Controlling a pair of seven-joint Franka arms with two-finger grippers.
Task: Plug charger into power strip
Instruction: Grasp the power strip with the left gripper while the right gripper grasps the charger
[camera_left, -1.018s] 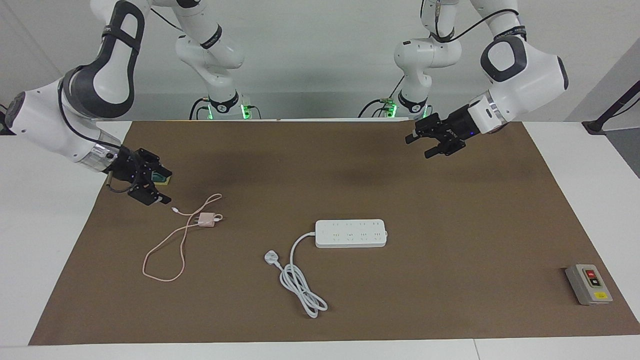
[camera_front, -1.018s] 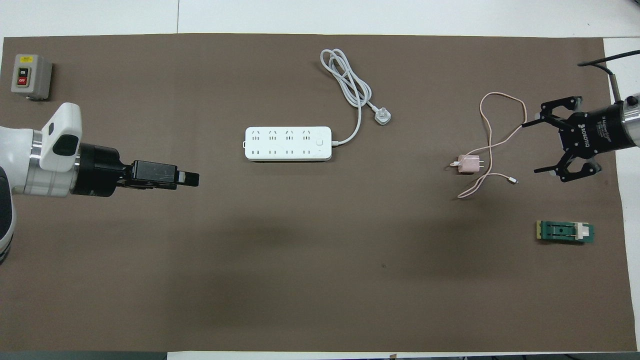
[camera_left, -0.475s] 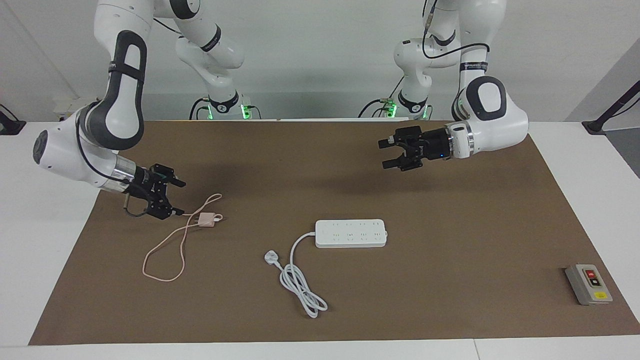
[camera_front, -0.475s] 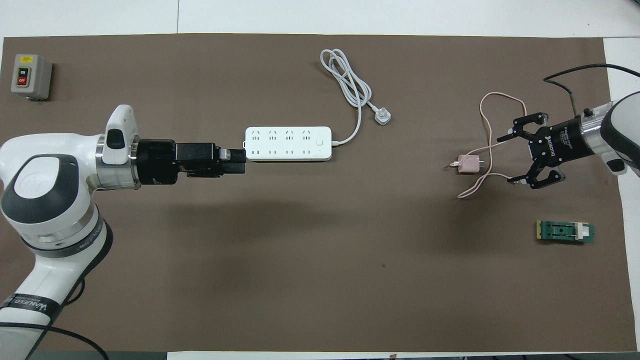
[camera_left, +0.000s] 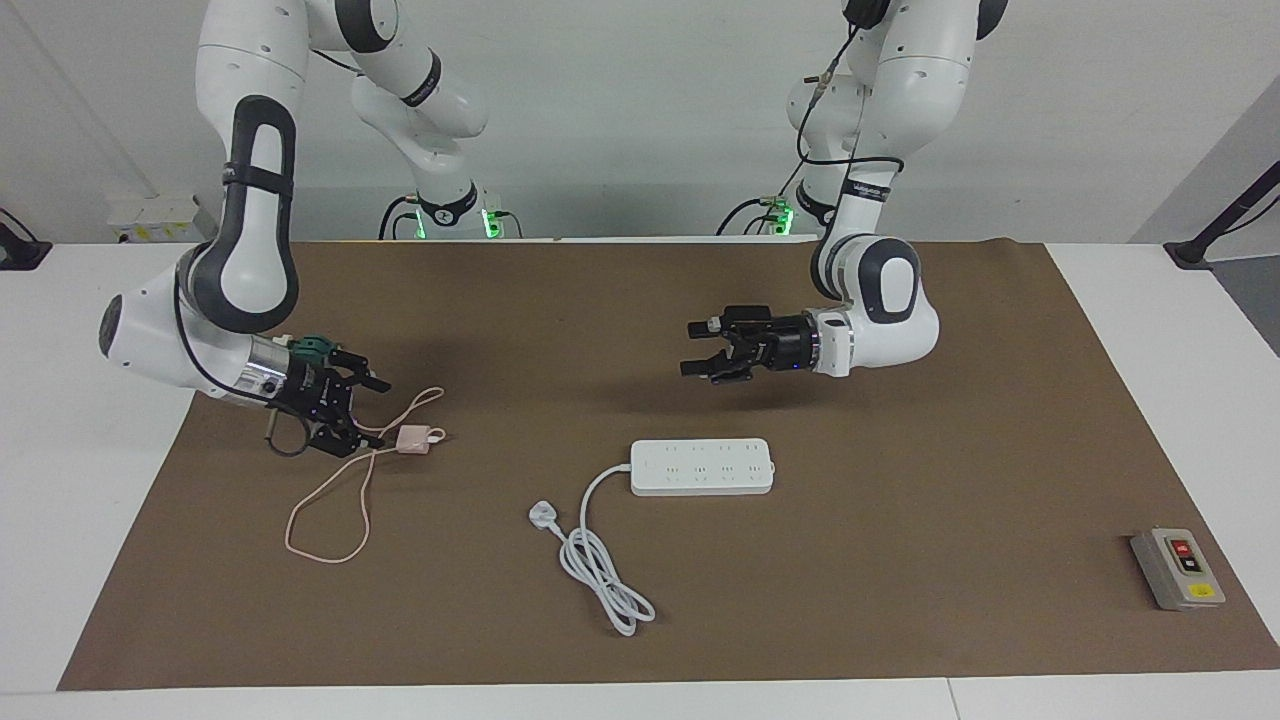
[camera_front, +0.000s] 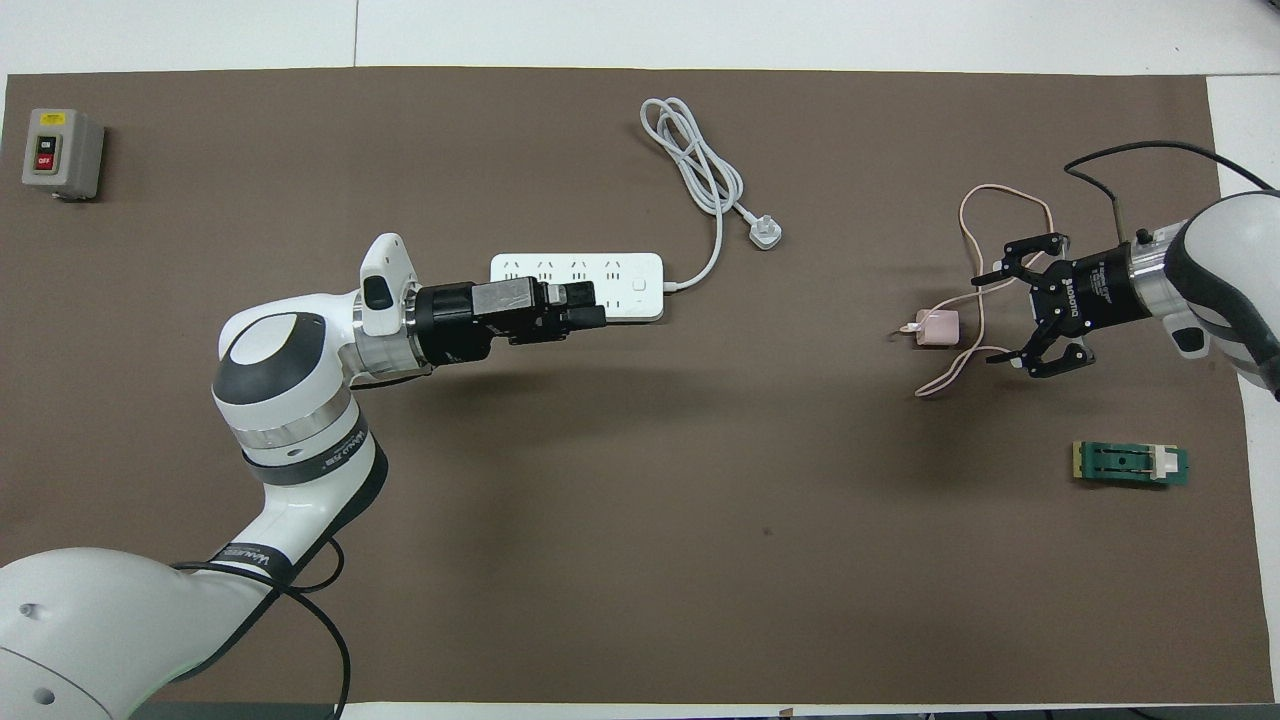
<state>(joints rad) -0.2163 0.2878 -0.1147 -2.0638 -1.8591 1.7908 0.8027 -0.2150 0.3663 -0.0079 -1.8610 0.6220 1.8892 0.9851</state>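
Observation:
Next, I take the charger (camera_front: 938, 328) with my right gripper and bring it to my left gripper by the power strip (camera_front: 630, 284), because the charger lies far from my left gripper.
The pale pink charger (camera_left: 410, 440) lies on the brown mat at the right arm's end, its thin pink cable (camera_left: 328, 505) looped around it. It also shows in the overhead view (camera_front: 938, 328). My right gripper (camera_left: 362, 415) is open and low, just beside the charger and apart from it, with its fingers over part of the cable; it shows in the overhead view too (camera_front: 985, 320). The white power strip (camera_left: 702, 466) lies mid-mat. My left gripper (camera_left: 690, 350) is open and empty in the air over the strip (camera_front: 560, 268), covering its nearer edge in the overhead view (camera_front: 600, 312).
The strip's thick white cord (camera_left: 600, 565) and white plug (camera_left: 541, 515) lie farther from the robots than the strip. A grey button box (camera_left: 1177, 568) sits at the left arm's end. A small green switch block (camera_front: 1130, 464) lies near the right gripper.
My left arm has swung in toward the middle and lower, from beside the strip's end to over it. My right gripper has moved closer to the charger. Nothing on the mat has moved.

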